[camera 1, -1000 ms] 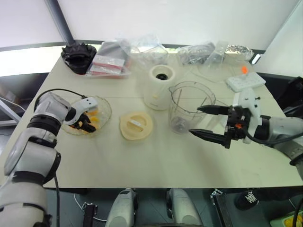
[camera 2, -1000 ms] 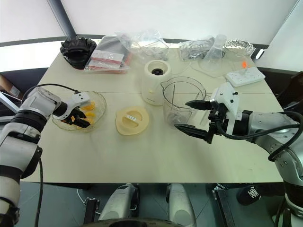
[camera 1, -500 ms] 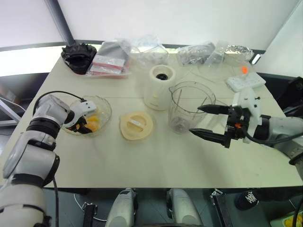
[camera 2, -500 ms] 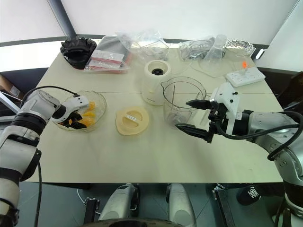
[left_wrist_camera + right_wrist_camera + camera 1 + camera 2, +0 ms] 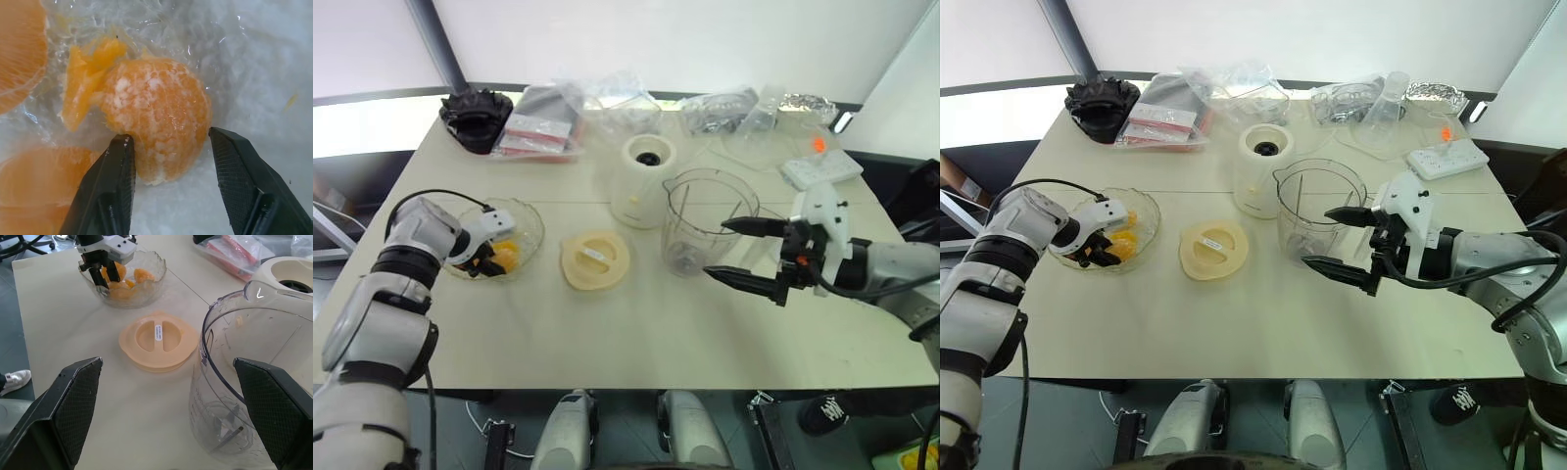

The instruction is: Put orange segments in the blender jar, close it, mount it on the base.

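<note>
Only the near end of the orange segment [image 5: 160, 165] is touching my left gripper's fingers. I should lift clear, open wider and come down around the segment's middle [image 5: 156, 110].
Several orange segments [image 5: 505, 257] lie in a shallow clear bowl [image 5: 530, 227] at the table's left. My left gripper [image 5: 487, 262] reaches down into the bowl. In the left wrist view its fingers [image 5: 117, 171] press both sides of one orange segment [image 5: 161, 117], which rests on the bowl's floor. The blender jar [image 5: 693, 223] stands open and empty right of centre, its blade [image 5: 230, 435] at the bottom. My right gripper [image 5: 716, 249] hovers wide open beside the jar, holding nothing. The cream base [image 5: 646, 181] stands just behind the jar.
A flat cream lid [image 5: 595, 259] lies between the bowl and the jar. Plastic bags [image 5: 607, 103], a black object [image 5: 475, 117] and clear containers [image 5: 754, 113] line the far edge. A white power strip [image 5: 820, 168] lies at the far right.
My left gripper's fingers have narrowed onto a segment in the bowl. The right arm has not moved.
</note>
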Available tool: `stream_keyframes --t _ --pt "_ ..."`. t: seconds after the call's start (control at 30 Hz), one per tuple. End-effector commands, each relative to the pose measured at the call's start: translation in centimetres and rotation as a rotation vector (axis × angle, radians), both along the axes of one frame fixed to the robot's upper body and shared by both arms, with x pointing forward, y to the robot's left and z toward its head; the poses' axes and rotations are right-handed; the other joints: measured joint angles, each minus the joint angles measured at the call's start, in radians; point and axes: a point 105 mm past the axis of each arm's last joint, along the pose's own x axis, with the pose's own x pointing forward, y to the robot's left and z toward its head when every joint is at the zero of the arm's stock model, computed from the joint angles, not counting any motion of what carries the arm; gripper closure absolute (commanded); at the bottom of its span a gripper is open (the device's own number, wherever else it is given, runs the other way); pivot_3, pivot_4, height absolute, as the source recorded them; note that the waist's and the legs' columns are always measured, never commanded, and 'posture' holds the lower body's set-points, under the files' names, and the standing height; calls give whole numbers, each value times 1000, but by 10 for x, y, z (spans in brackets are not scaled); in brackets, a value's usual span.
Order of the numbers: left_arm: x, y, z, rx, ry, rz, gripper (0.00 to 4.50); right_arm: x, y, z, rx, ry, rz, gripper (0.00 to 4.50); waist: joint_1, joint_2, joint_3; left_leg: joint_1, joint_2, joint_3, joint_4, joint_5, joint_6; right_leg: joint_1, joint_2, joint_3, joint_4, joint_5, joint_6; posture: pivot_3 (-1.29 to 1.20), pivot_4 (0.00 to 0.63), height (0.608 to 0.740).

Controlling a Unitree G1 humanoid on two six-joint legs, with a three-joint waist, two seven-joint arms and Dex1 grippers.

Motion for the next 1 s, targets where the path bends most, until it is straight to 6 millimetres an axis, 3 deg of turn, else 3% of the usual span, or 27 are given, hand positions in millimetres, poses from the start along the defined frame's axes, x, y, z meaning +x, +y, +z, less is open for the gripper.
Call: stream_keyframes --t 0.03,0.13,0.2,0.5,0.77,0.9,1.0 --pt "3 -1 9 -28 -34 14 2121 -3 4 10 -5 -61 24 0 0 0 0 0 0 0 0 0 0 0 0 0 0 0 0 0 150 740" --pt "2 -2 9 -44 -38 14 2121 -2 4 10 -7 -62 25 0 0 0 0 0 0 0 0 0 0 0 0 0 0 0 0 0 150 740" --pt "1 -1 8 -41 -40 17 2663 -1 4 10 -8 -63 26 0 0 0 0 0 0 0 0 0 0 0 0 0 0 0 0 0 150 740" --pt "2 -2 14 -88 -77 47 2663 0 5 10 -12 -67 32 0 0 0 0 0 0 0 0 0 0 0 0 0 0 0 0 0 150 740" --pt "8 -16 38 -339 -203 135 2663 1 6 9 -14 -65 34 0 0 0 0 0 0 0 0 0 0 0 0 0 0 0 0 0 150 740" --pt "4 -13 48 -505 -275 216 2663 3 7 9 -15 -68 39 0 -5 0 0 0 0 -1 0 0 0 0 0 0 0 0 0 0 150 740" --pt "-3 -7 45 -536 -286 263 2663 4 7 9 -16 -69 41 0 -3 0 0 0 1 -1 0 0 0 0 0 0 1 0 1 0 150 740"
